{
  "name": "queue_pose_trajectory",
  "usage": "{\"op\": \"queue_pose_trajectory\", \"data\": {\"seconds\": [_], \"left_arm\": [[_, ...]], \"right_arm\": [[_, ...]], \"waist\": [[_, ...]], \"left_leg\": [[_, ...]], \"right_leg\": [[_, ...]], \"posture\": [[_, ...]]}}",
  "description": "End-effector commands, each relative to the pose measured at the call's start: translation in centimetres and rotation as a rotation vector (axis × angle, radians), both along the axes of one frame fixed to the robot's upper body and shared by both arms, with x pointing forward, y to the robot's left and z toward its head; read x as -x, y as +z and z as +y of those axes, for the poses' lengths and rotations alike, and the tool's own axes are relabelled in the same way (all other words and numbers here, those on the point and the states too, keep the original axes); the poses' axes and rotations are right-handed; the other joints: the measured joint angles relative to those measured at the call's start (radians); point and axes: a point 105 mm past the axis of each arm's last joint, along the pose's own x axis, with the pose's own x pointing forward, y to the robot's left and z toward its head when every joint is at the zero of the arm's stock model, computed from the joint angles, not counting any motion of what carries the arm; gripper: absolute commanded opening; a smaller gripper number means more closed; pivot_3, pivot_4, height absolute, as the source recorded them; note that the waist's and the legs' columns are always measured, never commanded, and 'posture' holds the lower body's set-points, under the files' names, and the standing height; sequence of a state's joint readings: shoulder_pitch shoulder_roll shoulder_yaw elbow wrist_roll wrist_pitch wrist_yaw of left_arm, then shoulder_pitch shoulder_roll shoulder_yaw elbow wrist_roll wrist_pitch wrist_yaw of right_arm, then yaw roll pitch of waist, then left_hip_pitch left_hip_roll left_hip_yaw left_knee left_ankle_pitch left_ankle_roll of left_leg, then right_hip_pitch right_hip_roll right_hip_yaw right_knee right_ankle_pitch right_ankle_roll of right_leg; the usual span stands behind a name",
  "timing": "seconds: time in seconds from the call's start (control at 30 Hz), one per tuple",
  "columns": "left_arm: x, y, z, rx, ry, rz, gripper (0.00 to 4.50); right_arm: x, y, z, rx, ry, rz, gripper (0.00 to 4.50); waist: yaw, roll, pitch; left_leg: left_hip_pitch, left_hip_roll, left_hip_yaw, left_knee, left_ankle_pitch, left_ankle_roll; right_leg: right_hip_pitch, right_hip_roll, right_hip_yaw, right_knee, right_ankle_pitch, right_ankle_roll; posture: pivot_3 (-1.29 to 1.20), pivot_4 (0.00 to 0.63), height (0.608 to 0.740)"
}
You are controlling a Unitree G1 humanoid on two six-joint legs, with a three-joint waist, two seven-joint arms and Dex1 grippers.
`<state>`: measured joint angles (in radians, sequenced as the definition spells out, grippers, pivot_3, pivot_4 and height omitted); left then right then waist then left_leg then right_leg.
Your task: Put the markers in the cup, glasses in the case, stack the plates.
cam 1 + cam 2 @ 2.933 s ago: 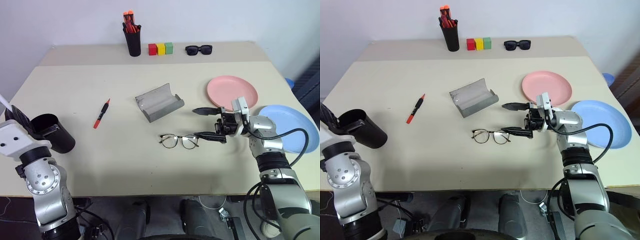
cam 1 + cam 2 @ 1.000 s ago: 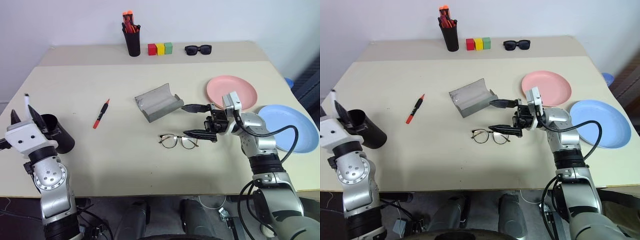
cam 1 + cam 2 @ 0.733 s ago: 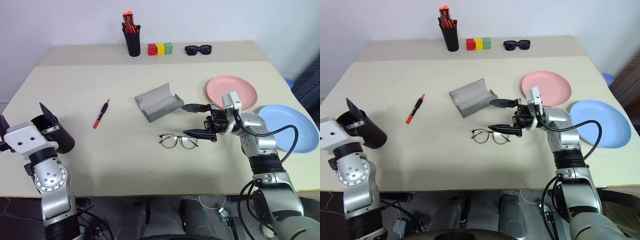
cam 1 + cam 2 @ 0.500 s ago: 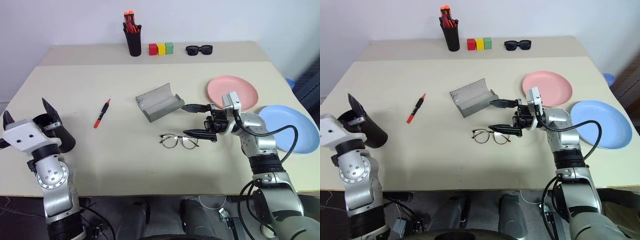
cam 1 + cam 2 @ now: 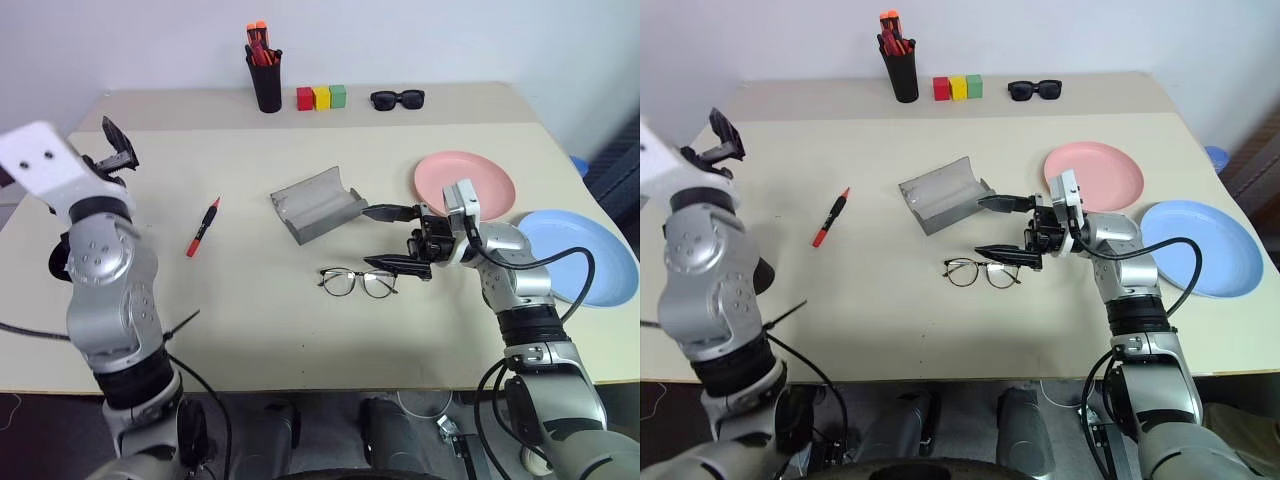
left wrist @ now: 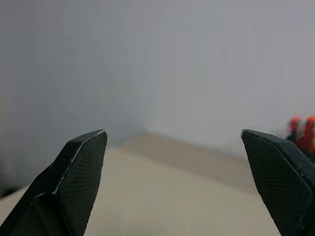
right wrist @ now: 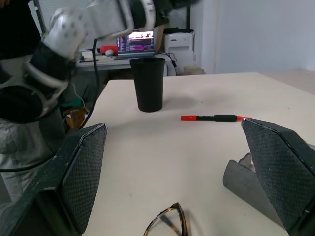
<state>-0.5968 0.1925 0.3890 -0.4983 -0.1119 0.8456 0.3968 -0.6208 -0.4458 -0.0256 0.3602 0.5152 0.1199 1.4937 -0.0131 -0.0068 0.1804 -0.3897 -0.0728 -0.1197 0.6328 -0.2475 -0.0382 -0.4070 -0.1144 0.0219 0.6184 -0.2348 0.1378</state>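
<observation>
The red marker (image 5: 203, 227) lies clear of the grey case, so I keep going down with my left gripper's fingers open and close them across the marker's black middle (image 5: 205, 223).
My left gripper (image 5: 112, 150) is raised high over the table's left side, open and empty, its jaws wide apart in the left wrist view (image 6: 172, 142). The black cup (image 7: 148, 83) stands upright near the left edge, mostly hidden behind my left arm in the eye views. A red marker (image 5: 203, 227) lies on the table. The wire-rimmed glasses (image 5: 358, 282) rest just in front of my right gripper (image 5: 390, 238), which is open and level above the table. The grey case (image 5: 318, 204) lies open behind them. A pink plate (image 5: 464, 182) and a blue plate (image 5: 585, 255) lie side by side on the right.
A tall black pen holder (image 5: 266, 80) with orange-tipped pens, three coloured blocks (image 5: 321, 97) and black sunglasses (image 5: 397, 98) line the table's back strip. Beyond the left table edge stands a desk with a screen (image 7: 140, 42).
My left gripper held a white marker over the cup, then opened and no longer holds it. The left arm has since lifted up and away from the cup. The right arm moved slightly left and up.
</observation>
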Motion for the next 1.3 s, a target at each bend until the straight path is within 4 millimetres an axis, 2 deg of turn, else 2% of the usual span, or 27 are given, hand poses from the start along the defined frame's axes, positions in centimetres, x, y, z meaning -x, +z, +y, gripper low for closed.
{"op": "queue_pose_trajectory", "data": {"seconds": [0.03, 0.17, 0.27, 0.33, 0.4, 0.5, 0.67, 1.0, 1.2, 1.3], "left_arm": [[-0.9, 0.6, -0.3, 0.044, 0.039, 0.085, 4.47], [-3.9, 0.2, -1.6, -0.027, -0.035, 0.282, 4.47], [-5.6, -1.4, -1.7, -0.002, -0.095, 0.434, 4.47], [-6.2, -2.7, -1.6, 0.011, -0.13, 0.535, 4.47], [-6.6, -3.0, -1.7, 0.004, -0.17, 0.566, 4.47], [-7.5, -5.0, -2.1, 0.014, -0.278, 0.698, 4.47], [-8.8, -6.6, -2.9, -0.013, -0.383, 0.799, 4.47], [-9.8, -9.1, -3.9, 0.044, -0.494, 0.93, 4.47], [-9.6, -9.7, -3.9, 0.022, -0.488, 0.975, 4.47], [-9.5, -9.9, -3.8, 0.016, -0.489, 0.984, 4.47]], "right_arm": [[-0.3, 1.0, -0.2, -0.015, -0.014, -0.053, 4.5], [-0.5, 0.7, -0.4, -0.015, -0.026, -0.057, 4.5], [-0.7, 0.5, -0.6, -0.015, -0.036, -0.063, 4.5], [-0.7, 0.6, -0.6, -0.012, -0.04, -0.067, 4.5], [-0.7, 0.6, -0.7, -0.01, -0.042, -0.068, 4.5], [-0.7, 0.7, -0.7, 0.001, -0.045, -0.07, 4.5], [-0.5, 1.0, -0.3, 0.001, -0.044, -0.074, 4.5], [-0.3, 1.3, 0.3, 0.013, -0.017, -0.062, 4.5], [-0.8, 0.5, -0.1, 0.041, -0.046, -0.051, 4.5], [-1.0, -0.6, -0.7, 0.075, -0.068, -0.033, 4.5]], "waist": [[0.0, -0.001, 0.0], [-0.003, -0.002, 0.001], [-0.005, -0.002, 0.001], [-0.007, -0.002, 0.001], [-0.008, -0.002, 0.001], [-0.006, -0.003, 0.002], [-0.004, -0.003, 0.002], [-0.008, -0.003, 0.002], [-0.006, -0.004, 0.002], [-0.006, -0.004, 0.002]], "left_leg": [[0.0, 0.0, 0.0, 0.0, 0.0, 0.0], [0.0, 0.0, -0.001, -0.001, 0.001, -0.002], [0.0, 0.0, -0.001, -0.001, 0.001, -0.002], [0.0, 0.0, -0.001, -0.002, 0.001, -0.002], [0.0, 0.0, -0.001, -0.002, 0.002, -0.003], [0.0, 0.0, -0.001, -0.002, 0.004, -0.008], [0.0, 0.0, -0.001, -0.002, 0.005, -0.008], [-0.001, 0.0, -0.002, -0.002, 0.005, -0.008], [-0.001, 0.0, -0.001, -0.002, 0.004, -0.008], [-0.001, 0.0, -0.001, -0.002, 0.004, -0.008]], "right_leg": [[0.0, 0.0, 0.0, 0.0, 0.0, 0.0], [-0.001, 0.0, 0.0, 0.001, 0.0, 0.0], [-0.001, 0.001, 0.0, 0.001, 0.0, 0.0], [-0.002, 0.001, 0.0, 0.002, 0.0, 0.0], [-0.002, 0.001, 0.0, 0.002, 0.0, 0.0], [-0.003, 0.001, 0.0, 0.002, 0.0, 0.0], [-0.003, 0.001, 0.0, 0.003, 0.0, 0.0], [-0.003, 0.0, 0.0, 0.003, 0.0, 0.0], [-0.004, 0.0, 0.0, 0.004, 0.0, 0.0], [-0.004, 0.0, 0.0, 0.004, 0.0, 0.0]], "posture": [[0.0, 0.15, 0.74], [0.0, 0.15, 0.74], [0.0, 0.15, 0.74], [0.0, 0.15, 0.74], [0.0, 0.15, 0.74], [0.0, 0.15, 0.74], [0.0, 0.15, 0.74], [0.0, 0.15, 0.74], [0.0, 0.15, 0.74], [0.0, 0.15, 0.74]]}}
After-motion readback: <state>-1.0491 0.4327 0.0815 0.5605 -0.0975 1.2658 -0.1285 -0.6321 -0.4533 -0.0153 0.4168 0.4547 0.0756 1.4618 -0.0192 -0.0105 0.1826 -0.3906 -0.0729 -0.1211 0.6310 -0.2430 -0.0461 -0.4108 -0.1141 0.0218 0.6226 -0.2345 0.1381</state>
